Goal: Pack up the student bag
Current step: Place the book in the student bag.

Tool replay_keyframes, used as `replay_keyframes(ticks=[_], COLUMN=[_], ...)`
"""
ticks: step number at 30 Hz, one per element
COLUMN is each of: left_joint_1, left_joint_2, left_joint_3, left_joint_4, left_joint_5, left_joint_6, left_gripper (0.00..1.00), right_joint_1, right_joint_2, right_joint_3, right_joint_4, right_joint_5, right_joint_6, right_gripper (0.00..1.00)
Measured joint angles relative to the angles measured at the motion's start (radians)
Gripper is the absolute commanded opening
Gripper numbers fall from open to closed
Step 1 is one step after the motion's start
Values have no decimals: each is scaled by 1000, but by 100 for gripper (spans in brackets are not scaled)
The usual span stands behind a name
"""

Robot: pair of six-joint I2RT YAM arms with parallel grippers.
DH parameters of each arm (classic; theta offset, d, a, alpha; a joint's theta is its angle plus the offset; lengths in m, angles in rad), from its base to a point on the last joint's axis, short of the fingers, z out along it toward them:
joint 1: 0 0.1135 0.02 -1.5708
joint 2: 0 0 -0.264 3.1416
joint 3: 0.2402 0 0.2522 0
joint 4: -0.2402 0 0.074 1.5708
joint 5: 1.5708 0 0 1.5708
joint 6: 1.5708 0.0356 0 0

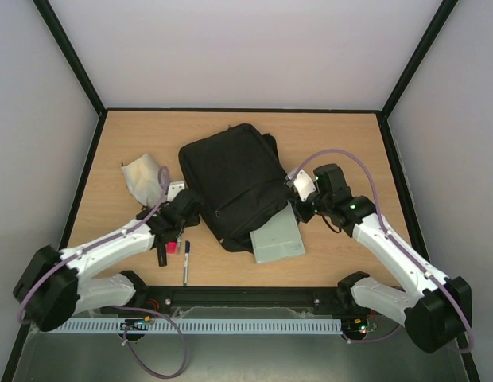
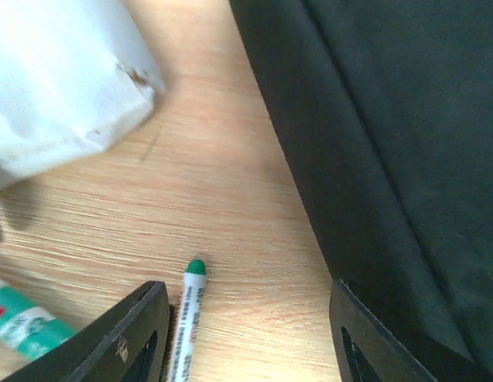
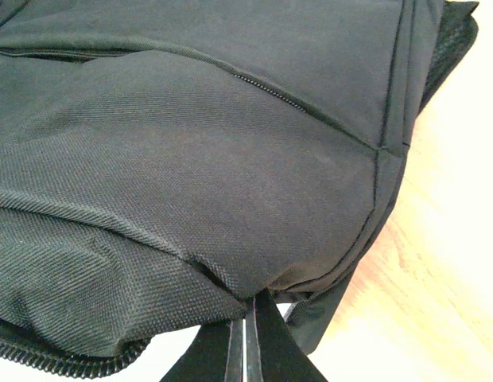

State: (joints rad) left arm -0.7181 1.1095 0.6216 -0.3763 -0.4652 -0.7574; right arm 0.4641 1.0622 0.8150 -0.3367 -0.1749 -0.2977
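The pale green book (image 1: 276, 238) sticks out of the bag's near corner, so my left gripper should come off the bag's side and push the book's near edge (image 1: 281, 259) in.
The student bag (image 1: 234, 179) is a large black backpack lying flat mid-table. My right gripper (image 1: 300, 205) is at its right edge. In the right wrist view its fingers (image 3: 262, 342) are pressed together with a fold of the bag's fabric (image 3: 191, 159) pinched at their tips. My left gripper (image 1: 185, 213) is at the bag's left edge, low over the table. In the left wrist view it (image 2: 250, 318) is open and empty, with the bag (image 2: 390, 159) beside its right finger and a white pen with a green cap (image 2: 191, 306) by its left finger.
A pale green flat book (image 1: 277, 237) pokes out of the bag's open mouth. A white crumpled pouch (image 1: 143, 177) lies at the left. A pen (image 1: 185, 264), a pink item (image 1: 172, 248) and a green-white tube (image 2: 20, 322) lie near the left gripper.
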Motion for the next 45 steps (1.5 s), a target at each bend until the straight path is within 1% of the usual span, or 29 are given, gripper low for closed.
replay_keyframes(ticks=[4, 7, 11, 14, 16, 19, 21, 23, 26, 29, 33, 35, 37, 40, 45], left_joint_1=[19, 23, 41, 55, 58, 54, 44, 19, -89, -267, -510, -610, -715, -818, -848], left_joint_2=[165, 311, 493, 617, 661, 662, 627, 545, 373, 226, 94, 52, 31, 58, 182], left_joint_3=[1, 63, 224, 370, 436, 473, 454, 402, 328, 299, 243, 194, 140, 101, 96], left_joint_4=[84, 120, 143, 200, 232, 273, 283, 278, 252, 220, 179, 167, 158, 142, 135], left_joint_5=[50, 65, 66, 84, 98, 119, 120, 99, 21, -93, -245, -286, -295, -270, -249], left_joint_6=[-1, 24, 88, 151, 186, 221, 238, 259, 313, 367, 429, 471, 532, 603, 694], left_gripper=[63, 64, 65, 64, 64, 67, 68, 69, 69, 71, 72, 72, 73, 75, 75], right_joint_1=[0, -1, -8, -11, -11, -11, -11, -13, -18, -29, -42, -45, -46, -46, -49], right_joint_2=[-55, -61, -65, -70, -69, -66, -62, -55, -50, -49, -49, -49, -48, -46, -46], right_joint_3=[-49, -57, -58, -61, -62, -63, -63, -63, -63, -63, -63, -63, -63, -63, -63], right_joint_4=[0, 0, -6, -17, -26, -29, -28, -26, -25, -24, -24, -24, -24, -24, -24], right_joint_5=[-23, -55, -96, -110, -117, -133, -136, -134, -127, -122, -123, -123, -123, -124, -130], right_joint_6=[0, -3, -13, -14, -14, -13, -13, -10, -5, 0, 7, 10, 11, 12, 14], right_gripper=[1, 1, 1, 1, 1, 1, 1, 1, 1, 1, 1, 1, 1, 1, 1])
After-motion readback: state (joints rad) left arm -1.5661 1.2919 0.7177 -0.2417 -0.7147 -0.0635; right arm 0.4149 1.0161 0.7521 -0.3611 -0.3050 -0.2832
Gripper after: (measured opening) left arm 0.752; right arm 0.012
